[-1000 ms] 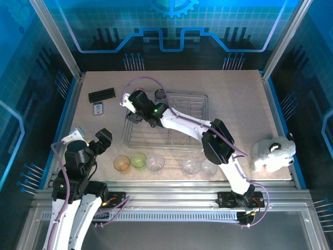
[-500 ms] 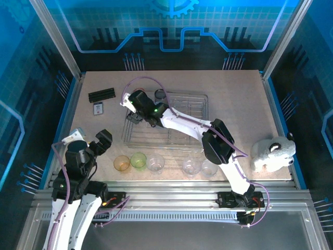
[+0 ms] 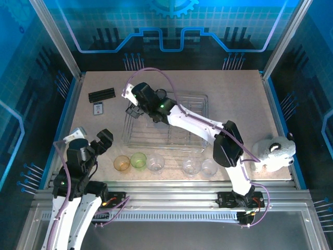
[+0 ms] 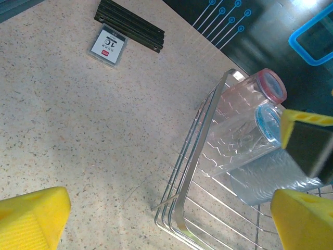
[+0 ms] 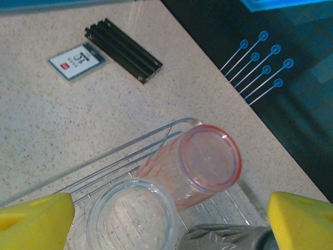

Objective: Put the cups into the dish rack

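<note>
With open space beside the middle clear cup, my right gripper should next rise clear of the cups in the rack, then move to that cup's rim until its open fingers straddle the rim, then close.
Three cups lie in the far left corner of the dish rack: a pink one, a clear one and a smoky grey one. My right gripper hovers open just above them, its yellow pads wide to either side and nothing held. Along the near edge stand an orange cup, a green cup and three clear cups. My left gripper is open and empty at the near left, facing the rack's corner and the pink cup.
A black ridged bar and a small white card lie at the far left of the table. A plush toy sits at the right edge. Metal frame rails run along the table's sides and front.
My right gripper has opened wider and risen slightly toward the far side, away from the cups in the rack; its elbow shifted right. The left arm has barely moved.
</note>
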Motion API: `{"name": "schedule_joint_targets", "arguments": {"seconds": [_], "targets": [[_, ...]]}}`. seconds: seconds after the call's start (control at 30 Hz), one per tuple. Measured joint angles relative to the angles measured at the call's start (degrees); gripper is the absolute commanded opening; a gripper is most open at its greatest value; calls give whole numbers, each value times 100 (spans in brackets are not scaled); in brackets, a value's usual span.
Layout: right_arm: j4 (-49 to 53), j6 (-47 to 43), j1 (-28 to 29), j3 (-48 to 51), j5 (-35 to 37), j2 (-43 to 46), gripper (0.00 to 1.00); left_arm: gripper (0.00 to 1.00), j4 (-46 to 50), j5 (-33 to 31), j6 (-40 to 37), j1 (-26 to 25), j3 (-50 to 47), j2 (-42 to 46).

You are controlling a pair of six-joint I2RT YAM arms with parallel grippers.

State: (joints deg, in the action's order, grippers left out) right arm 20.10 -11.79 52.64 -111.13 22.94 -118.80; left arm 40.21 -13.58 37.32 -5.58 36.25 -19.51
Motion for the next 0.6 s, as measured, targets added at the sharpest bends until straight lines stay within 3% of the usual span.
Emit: {"name": "schedule_joint_targets", "arguments": {"seconds": [0.3, 0.6], "targets": [[83, 402, 0, 44, -63, 621, 95, 99, 66, 28, -48, 0, 236, -103], [170, 721, -7, 1449, -11, 2280, 90, 99, 70, 55, -173, 0, 284, -103]]}}
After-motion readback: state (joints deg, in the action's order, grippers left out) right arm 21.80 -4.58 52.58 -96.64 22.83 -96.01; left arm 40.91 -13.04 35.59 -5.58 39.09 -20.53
